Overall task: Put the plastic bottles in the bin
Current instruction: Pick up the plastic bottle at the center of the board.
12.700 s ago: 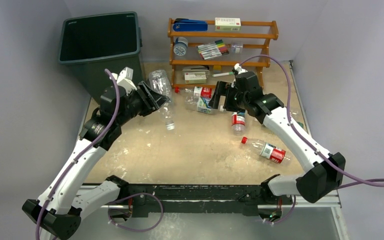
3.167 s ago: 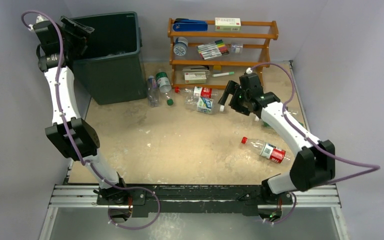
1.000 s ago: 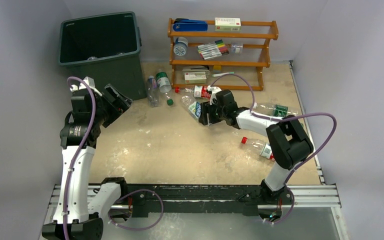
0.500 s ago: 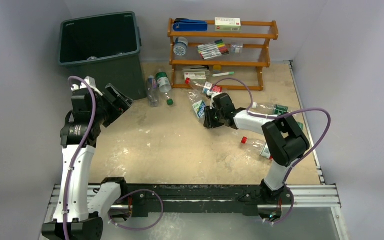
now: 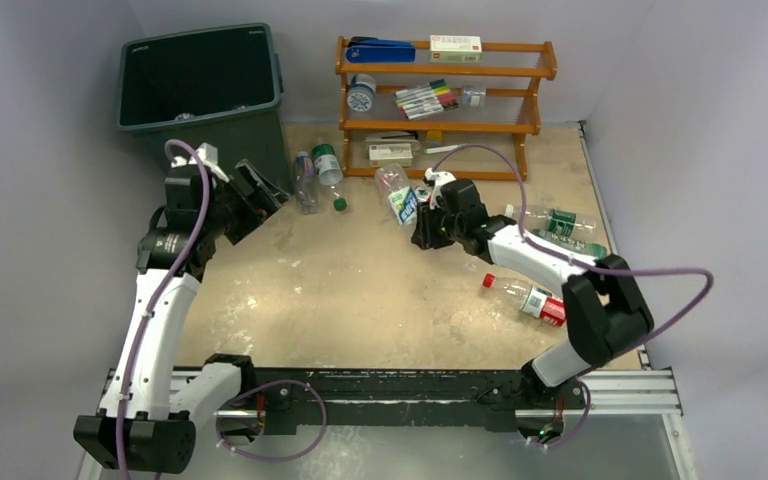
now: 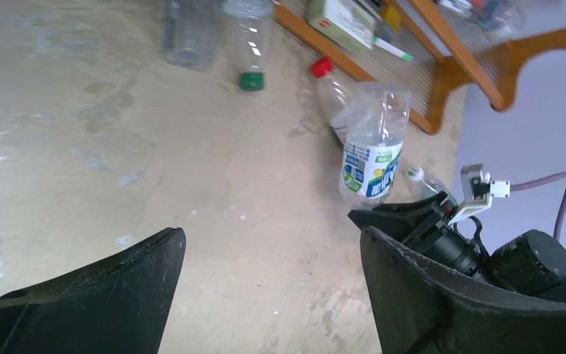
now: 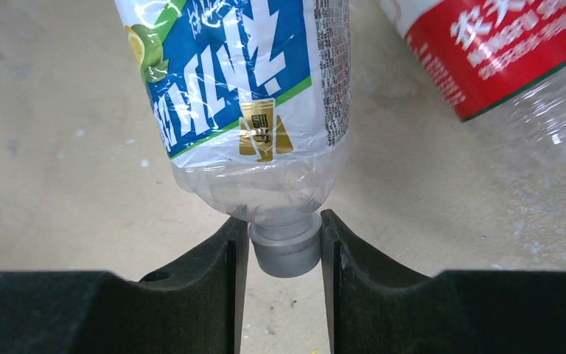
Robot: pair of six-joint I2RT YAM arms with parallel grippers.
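My left gripper goes on reaching for the bottle's clear base, free while my right gripper holds the bottle's grey cap (image 7: 287, 254), until my left fingers surround that base (image 5: 390, 177).
My right gripper (image 7: 284, 247) is shut on the grey cap of a clear plastic bottle with a blue-green label (image 7: 243, 96). From above, that bottle (image 5: 397, 195) points from the right gripper (image 5: 416, 225) toward the rack. A red-label bottle (image 7: 486, 51) lies just beside it. My left gripper (image 5: 265, 198) stands open and empty near the foot of the dark bin (image 5: 200, 120). Two clear bottles (image 5: 305, 180) (image 5: 327, 165) lie by the bin. A green-label bottle (image 5: 552, 222) and a red-capped one (image 5: 530, 298) lie to the right.
An orange wooden rack (image 5: 445, 95) with markers, boxes and a stapler stands at the back. A green cap (image 5: 340, 204) is on one of the two bottles by the bin. Grey walls close in the table on the left, back and right.
My right gripper has closed on the bottle's cap and swung the bottle so it points toward the rack. The left arm has moved right and farther out, toward the bottles by the bin.
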